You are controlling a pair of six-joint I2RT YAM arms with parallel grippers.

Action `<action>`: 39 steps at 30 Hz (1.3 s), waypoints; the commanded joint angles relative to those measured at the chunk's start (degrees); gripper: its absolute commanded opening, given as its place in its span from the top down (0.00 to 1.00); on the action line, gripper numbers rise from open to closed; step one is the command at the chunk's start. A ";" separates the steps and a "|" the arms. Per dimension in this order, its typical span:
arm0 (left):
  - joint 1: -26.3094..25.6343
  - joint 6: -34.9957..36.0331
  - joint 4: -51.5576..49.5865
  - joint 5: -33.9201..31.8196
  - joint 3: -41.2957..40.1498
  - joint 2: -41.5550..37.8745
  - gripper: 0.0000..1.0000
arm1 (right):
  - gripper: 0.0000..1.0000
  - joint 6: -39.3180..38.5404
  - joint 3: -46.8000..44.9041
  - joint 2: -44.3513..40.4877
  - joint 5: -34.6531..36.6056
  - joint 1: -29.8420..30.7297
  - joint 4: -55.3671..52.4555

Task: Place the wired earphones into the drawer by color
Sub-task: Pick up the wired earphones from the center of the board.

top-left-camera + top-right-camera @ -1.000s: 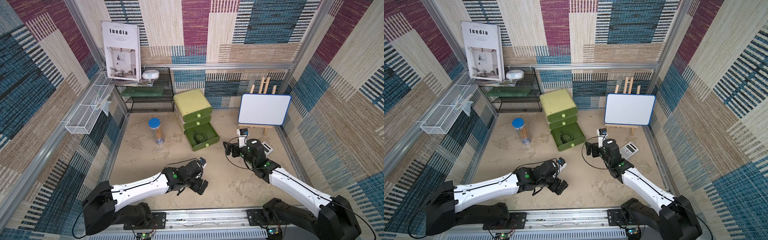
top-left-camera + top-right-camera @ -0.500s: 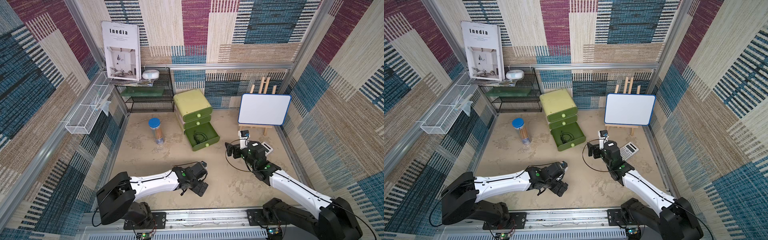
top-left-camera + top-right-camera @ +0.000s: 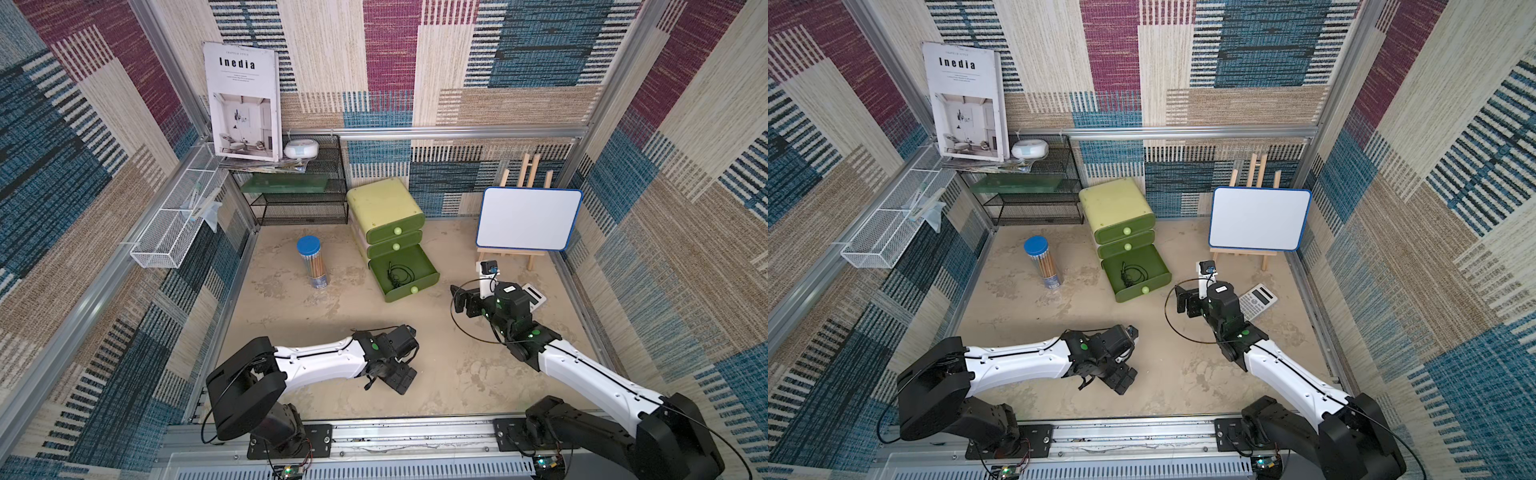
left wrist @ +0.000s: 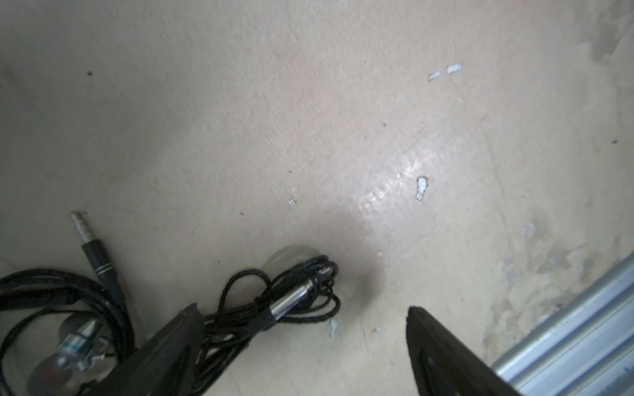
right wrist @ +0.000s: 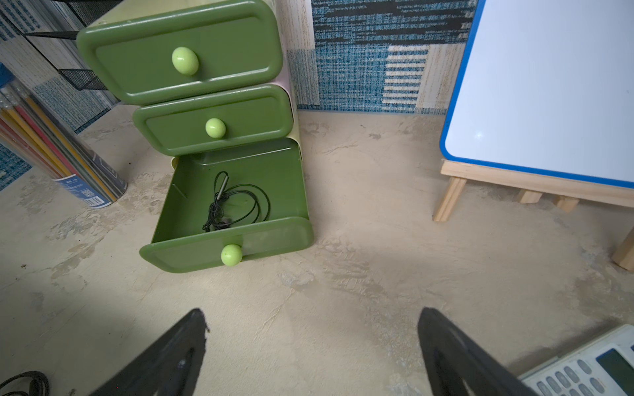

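The tied black bundle passes under one finger (image 4: 212, 324) of the robot's left gripper, so the gripper should back away and centre its fingers around the bundle's middle (image 4: 264, 318) before it closes.
My left gripper (image 4: 303, 310) is open, low over the sandy floor near the front (image 3: 400, 378). A tied bundle of black wired earphones (image 4: 274, 301) lies between its fingers, touching one finger (image 4: 178, 339); the other finger stands apart from it. A second black bundle (image 4: 61, 301) with a jack plug (image 4: 92, 250) lies just outside that finger. The green cabinet's bottom drawer (image 3: 428, 272) (image 5: 192, 253) is pulled out, with black earphones (image 3: 397, 276) (image 5: 236, 202) inside. My right gripper (image 5: 312, 315) is open and empty, facing the drawer from its right (image 3: 465, 301).
The cabinet's two upper drawers (image 5: 212, 127) are shut. A clear tube of pencils (image 3: 312, 262) stands left of the cabinet. A whiteboard on a wooden easel (image 3: 525, 218) and a calculator (image 3: 1258, 300) are at the right. An aluminium rail (image 4: 566, 329) runs along the front edge.
My left arm has sunk lower towards the floor, and its gripper has settled over the black earphones. The right arm has drifted slightly to the right.
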 commanded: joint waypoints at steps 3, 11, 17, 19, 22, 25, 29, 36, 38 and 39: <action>-0.48 -1.80 -2.99 2.66 0.15 0.71 0.08 | 0.00 -0.14 -0.34 -0.26 0.33 0.01 1.42; -2.18 -4.18 -5.80 3.24 -0.13 0.40 0.16 | 0.00 -0.25 -0.50 -0.37 0.59 0.01 1.42; -3.09 -5.54 -7.54 2.36 -0.77 0.00 0.18 | 0.00 -0.38 -0.51 -0.37 0.59 0.00 1.42; -3.16 -5.74 -8.12 2.12 -1.00 -0.38 0.20 | 0.00 -0.38 -0.56 -0.37 0.59 0.04 1.42; -3.24 -6.07 -9.12 1.16 -1.47 -1.35 0.21 | 0.00 -0.38 -0.59 -0.37 0.59 0.01 1.42; -3.22 -6.27 -10.17 0.36 -1.86 -2.50 0.23 | 0.00 -0.37 -0.59 -0.37 0.59 -0.01 1.42; -3.27 -6.10 -10.90 -0.44 -2.31 -3.74 0.23 | 0.00 -0.36 -0.59 -0.37 0.57 0.02 1.42; -3.27 -5.84 -11.36 -0.80 -1.36 -5.51 0.23 | 0.00 -0.36 -0.64 -0.42 0.68 0.00 1.42; -3.27 -5.82 -11.63 -0.80 -1.13 -6.24 0.23 | 0.00 -0.37 -0.69 -0.46 0.77 0.00 1.42; -3.26 -5.81 -11.89 -0.80 -0.99 -6.46 0.23 | 0.00 -0.39 -0.68 -0.46 0.77 0.03 1.42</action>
